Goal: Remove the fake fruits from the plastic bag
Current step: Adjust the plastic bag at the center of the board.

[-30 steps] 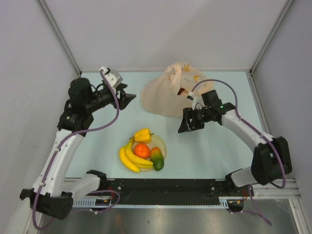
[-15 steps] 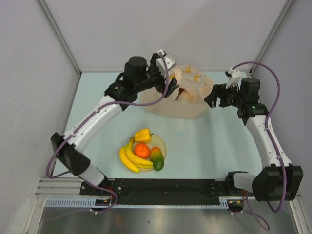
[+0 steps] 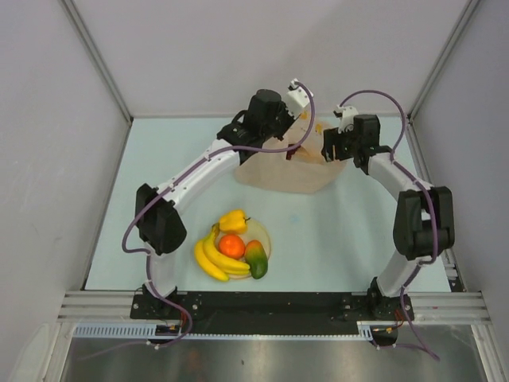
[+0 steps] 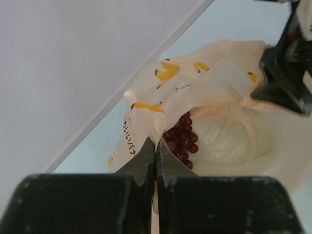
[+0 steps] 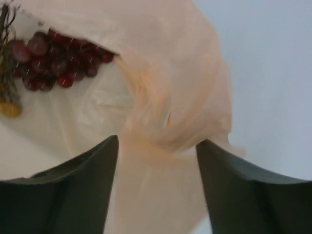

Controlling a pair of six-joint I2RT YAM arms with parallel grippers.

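The bag's film sags over the grape bunch (image 4: 183, 139), so next my left gripper pulls the bag's pinched rim (image 4: 157, 130) back to open the bag before my right gripper reaches in.
The peach plastic bag (image 3: 278, 169) lies at the back of the table with its mouth open. Inside it sits the dark red grape bunch (image 4: 181, 141), also seen in the right wrist view (image 5: 58, 61). My left gripper (image 4: 155, 141) is shut on the bag's rim, thin film pinched between its jaws. My right gripper (image 5: 157, 144) stands open astride a bunched fold of the bag (image 5: 170, 117) at the mouth's right side. The banana bunch (image 3: 211, 257), orange ball (image 3: 231, 246), yellow pepper (image 3: 233, 220) and mango (image 3: 255, 259) rest on the cream plate (image 3: 265, 238).
White walls close in the pale table (image 3: 350, 231) at the back and on both sides. The plate of fruit stands near the front middle, between the two arm bases. The black rail (image 3: 270, 304) runs along the near edge.
Both arms have swung in from the sides to the bag's mouth. The left gripper has closed on the bag's rim, and the right jaws have narrowed around the bag's fold.
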